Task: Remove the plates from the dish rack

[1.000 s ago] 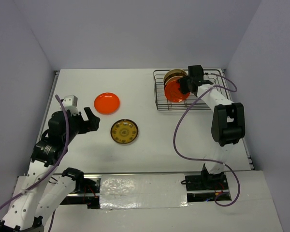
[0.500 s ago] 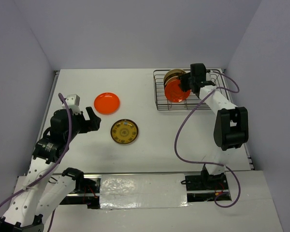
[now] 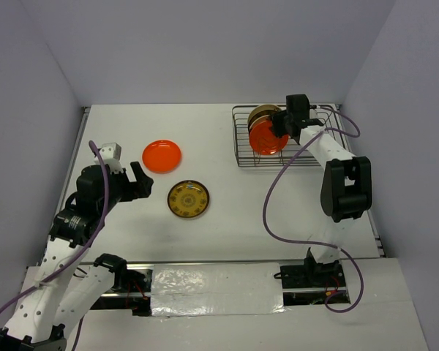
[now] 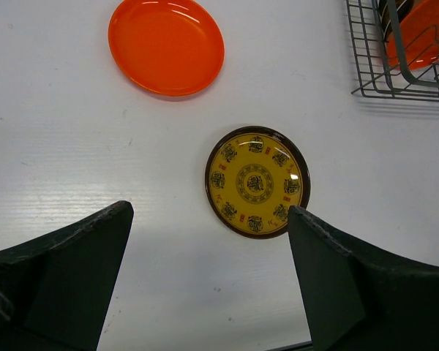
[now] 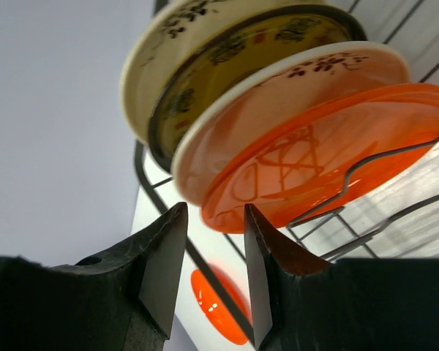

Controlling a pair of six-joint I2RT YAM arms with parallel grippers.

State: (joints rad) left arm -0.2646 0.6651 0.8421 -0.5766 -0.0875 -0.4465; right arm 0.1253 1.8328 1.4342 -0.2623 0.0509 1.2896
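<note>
The orange plate's rim (image 5: 234, 162) is at the gap between my right gripper's open fingertips, so next the gripper should close on that rim (image 5: 203, 204) before it lifts.
The dark wire dish rack (image 3: 307, 150) stands at the back right and holds several upright plates. The front one is orange (image 3: 265, 139) (image 5: 329, 161). Behind it are a cream plate (image 5: 278, 99) and a brown and yellow-gold plate (image 5: 234, 55) (image 3: 261, 112). My right gripper (image 3: 281, 126) (image 5: 214, 212) is open with a narrow gap, its tips on either side of the orange plate's upper rim. On the table lie an orange plate (image 3: 162, 156) (image 4: 166, 45) and a brown yellow-gold plate (image 3: 188, 199) (image 4: 257, 182). My left gripper (image 3: 139, 181) (image 4: 208, 213) is wide open and empty, above the table.
Grey walls close in the white table (image 3: 227, 227) on three sides. The rack's corner (image 4: 399, 73) shows at the top right of the left wrist view. The right arm's purple cable (image 3: 267, 208) hangs over the table's right part.
The right gripper has only shifted slightly at the orange plate in the rack. The left arm has not moved.
</note>
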